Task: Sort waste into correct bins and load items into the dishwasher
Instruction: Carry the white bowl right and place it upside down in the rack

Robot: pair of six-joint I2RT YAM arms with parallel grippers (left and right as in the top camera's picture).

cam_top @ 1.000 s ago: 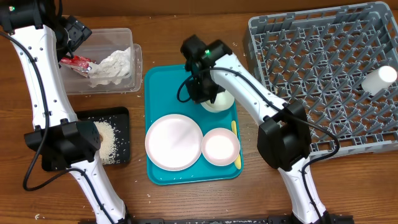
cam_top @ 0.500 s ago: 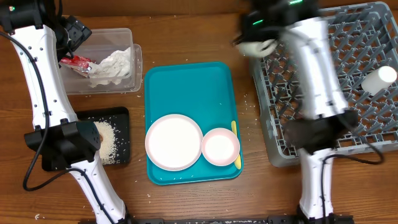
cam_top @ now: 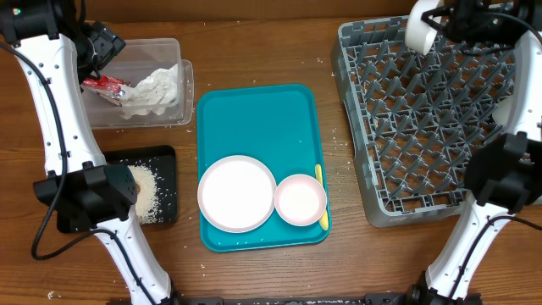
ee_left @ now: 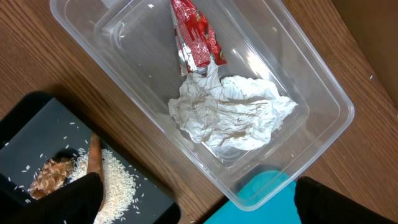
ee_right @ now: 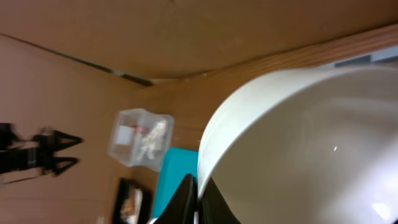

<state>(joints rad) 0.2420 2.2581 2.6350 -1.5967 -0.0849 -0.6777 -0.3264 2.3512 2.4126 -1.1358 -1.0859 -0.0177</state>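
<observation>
The white bowl [cam_top: 421, 28] is hanging at a tilt above free pegs of the grey dishwasher rack [cam_top: 421, 80], so the robot's right gripper should keep moving the bowl down until it sits among those pegs.
My right gripper [cam_top: 438, 20] is shut on the rim of the white bowl [cam_top: 417, 30], which it holds tilted over the far left corner of the grey dishwasher rack [cam_top: 423, 127]. In the right wrist view the fingers [ee_right: 189, 198] pinch the bowl's [ee_right: 298, 143] edge. My left gripper [ee_left: 208, 200] hangs open above the clear tub [ee_left: 323, 87], which contains the white napkin [ee_left: 230, 115] and red wrapper [ee_left: 196, 37]. The black tray [ee_left: 37, 124] holds rice [ee_left: 118, 180], the orange-brown stick [ee_left: 94, 155] and the brown lump [ee_left: 50, 174]. The plate [cam_top: 237, 193], pink dish [cam_top: 300, 200] and yellow spoon [cam_top: 321, 199] lie on the teal tray.
The teal tray [cam_top: 258, 119] lies mid-table between the bins and the rack. The clear tub [cam_top: 144, 124] is at the back left, with the black tray [cam_top: 165, 182] in front of it. A few rice grains lie scattered on the wooden table [cam_top: 339, 140].
The right arm lifted the bowl off the teal tray and swung it right and back, over the rack's far left corner. The left arm has stayed still.
</observation>
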